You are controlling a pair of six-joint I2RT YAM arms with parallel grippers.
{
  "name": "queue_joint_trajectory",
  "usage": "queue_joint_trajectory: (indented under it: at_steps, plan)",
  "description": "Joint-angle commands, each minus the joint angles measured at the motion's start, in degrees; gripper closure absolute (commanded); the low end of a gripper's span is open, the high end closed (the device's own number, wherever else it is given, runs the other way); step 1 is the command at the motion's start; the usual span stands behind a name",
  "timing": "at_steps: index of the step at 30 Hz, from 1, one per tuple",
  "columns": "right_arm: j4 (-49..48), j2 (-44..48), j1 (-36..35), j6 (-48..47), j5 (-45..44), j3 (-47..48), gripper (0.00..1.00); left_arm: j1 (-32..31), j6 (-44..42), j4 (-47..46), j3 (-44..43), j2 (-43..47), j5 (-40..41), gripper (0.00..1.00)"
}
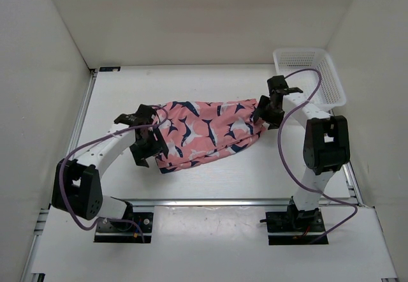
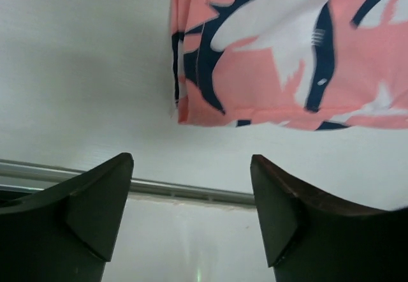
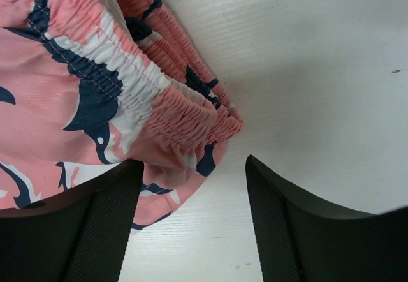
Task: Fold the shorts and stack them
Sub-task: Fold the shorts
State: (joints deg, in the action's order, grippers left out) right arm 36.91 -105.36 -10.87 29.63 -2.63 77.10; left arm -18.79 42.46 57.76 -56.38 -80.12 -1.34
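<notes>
Next, I move my left gripper over the shorts' near corner [image 1: 166, 168] and pinch it to straighten the layers, because the hem corner [image 2: 185, 117] lies beyond my left gripper's open fingers.
The coral-pink shorts [image 1: 207, 132] with navy-and-white shark shapes lie folded lengthwise across the middle of the table. My left gripper [image 1: 151, 143] hovers at their left end, open; in its wrist view the hem corner of the shorts [image 2: 287, 59] lies beyond the fingertips, and only bare table shows between them. My right gripper [image 1: 262, 113] is at the right end, open. Its wrist view shows the gathered elastic waistband of the shorts [image 3: 127, 97] beside the left finger [image 3: 95, 231], not pinched.
A white plastic mesh basket [image 1: 311, 78] stands at the back right corner, behind the right arm. White walls enclose the table on three sides. A metal rail [image 1: 210, 201] runs along the near edge of the table, just behind the arm bases.
</notes>
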Motion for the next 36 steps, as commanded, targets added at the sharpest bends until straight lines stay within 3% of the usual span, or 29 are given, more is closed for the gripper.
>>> queue_joint_trajectory:
  at_steps: [1,5,8,13,15,16,18,24,26,27,28,30,36]
  plan:
    - [-2.01,-1.68,0.24,0.52,0.44,-0.2,0.31,-1.25,0.26,-2.55,3.63,1.72,-2.6,0.05]
    - [-3.15,-3.54,0.24,1.05,1.66,-0.2,0.36,-1.78,1.39,-5.37,6.01,-1.96,-3.31,0.07]
    - [-4.47,-3.54,0.24,1.66,2.28,-1.68,0.41,-2.3,1.93,-6.6,6.63,-3.9,-1.91,0.22]
    - [-5.53,-4.14,0.24,1.66,1.67,-3.89,0.36,-2.31,1.93,-7.66,5.58,-6.27,-0.07,0.4]
    - [-6.14,-4.76,0.24,1.66,1.67,-4.41,0.36,-2.31,1.93,-8.27,5.06,-8.81,0.82,0.52]
    - [-6.14,-4.77,0.24,1.66,1.67,-4.41,0.36,-2.31,1.93,-8.27,4.27,-9.79,1.43,0.7]
    - [-6.14,-4.77,0.24,1.66,0.96,-4.41,0.43,-2.31,1.93,-8.27,3.48,-12.15,1.95,0.89]
    - [-6.14,-2.83,0.24,1.66,-0.09,-6.17,0.78,-2.31,1.93,-8.27,2.24,-9.71,1.96,0.89]
    - [-6.14,-1.61,0.24,1.66,-0.09,-6.17,0.78,-2.31,1.93,-6.96,2.24,-8.48,2.57,0.82]
    - [-5.62,-1.6,0.24,1.66,-0.7,-6.17,0.73,-2.31,1.93,-6.96,1.72,-7.69,2.57,0.76]
    - [-4.83,-1.08,0.24,1.66,-1.23,-6.17,0.65,-2.31,1.93,-6.43,1.71,-7.08,2.57,0.59]
    - [-4.13,-0.55,-0.28,1.05,-2.63,-6.17,0.55,-2.31,1.93,-6.43,1.71,-7.07,2.57,0.45]
    - [-2.89,0.6,-0.29,1.05,-4.92,-5.04,0.58,-2.31,1.93,-6.43,-0.04,-9.26,2.57,0.43]
